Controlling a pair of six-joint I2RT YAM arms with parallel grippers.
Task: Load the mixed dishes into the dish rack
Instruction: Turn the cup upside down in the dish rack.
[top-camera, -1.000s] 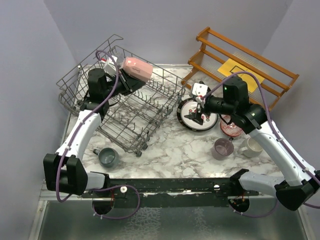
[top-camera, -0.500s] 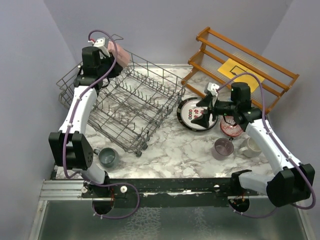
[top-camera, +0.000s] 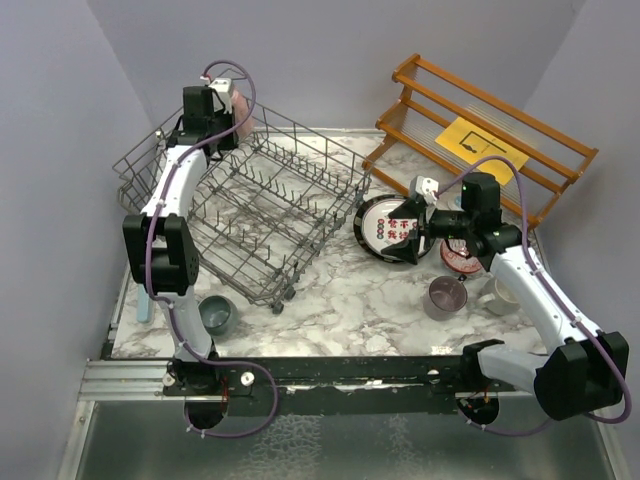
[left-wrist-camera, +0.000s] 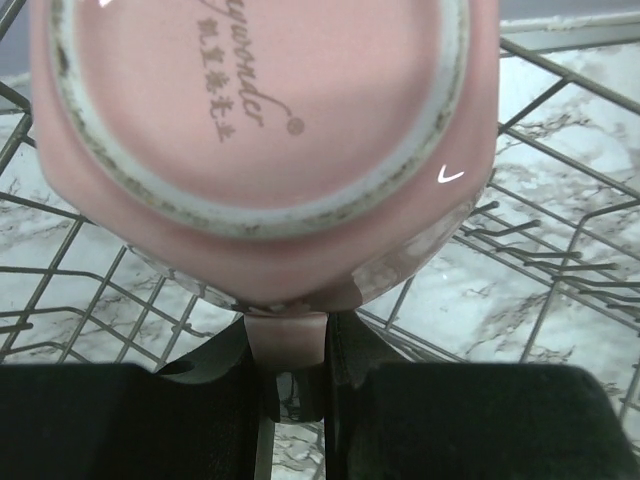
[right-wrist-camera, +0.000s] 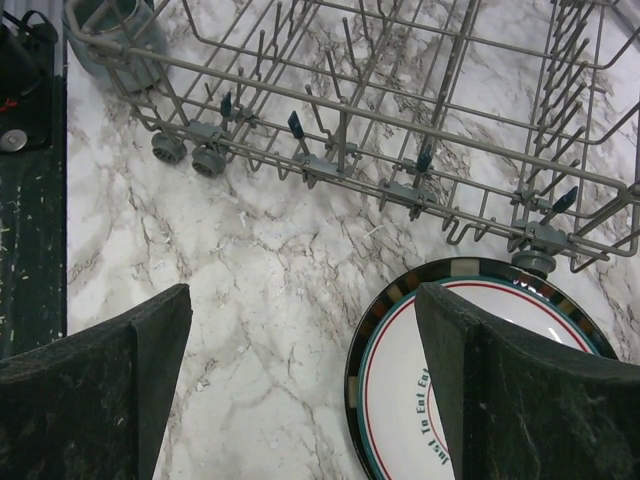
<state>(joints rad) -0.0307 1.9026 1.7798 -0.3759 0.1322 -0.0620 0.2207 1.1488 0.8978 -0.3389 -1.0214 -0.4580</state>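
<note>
The pink mug (top-camera: 243, 112) hangs upside down over the rack's far corner, so the robot's left gripper goes on lowering it until it sits on the wires (top-camera: 224, 154) and then lets go.
My left gripper (top-camera: 226, 108) is shut on the handle of a pink mug (top-camera: 236, 104), held high over the far left corner of the grey wire dish rack (top-camera: 262, 205). In the left wrist view the mug's base (left-wrist-camera: 260, 100) fills the top and its handle sits pinched between my fingers (left-wrist-camera: 355, 350). My right gripper (top-camera: 408, 232) hangs open over the black-rimmed plate (top-camera: 383, 226), which lies on the marble beside the rack. In the right wrist view the plate's rim (right-wrist-camera: 385, 330) lies under the right finger (right-wrist-camera: 520, 400). Nothing is between the jaws.
A red patterned bowl (top-camera: 463, 259), a mauve mug (top-camera: 443, 297) and a cream mug (top-camera: 503, 294) stand at the right front. A grey-teal mug (top-camera: 215, 315) sits by the rack's near corner. The wooden slatted shelf (top-camera: 440, 100) with a yellow sheet (top-camera: 482, 141) stands at the back right.
My left arm has swung the pink mug from over the rack's middle to its far left corner. My right gripper has opened a little wider and shifted right over the plate.
</note>
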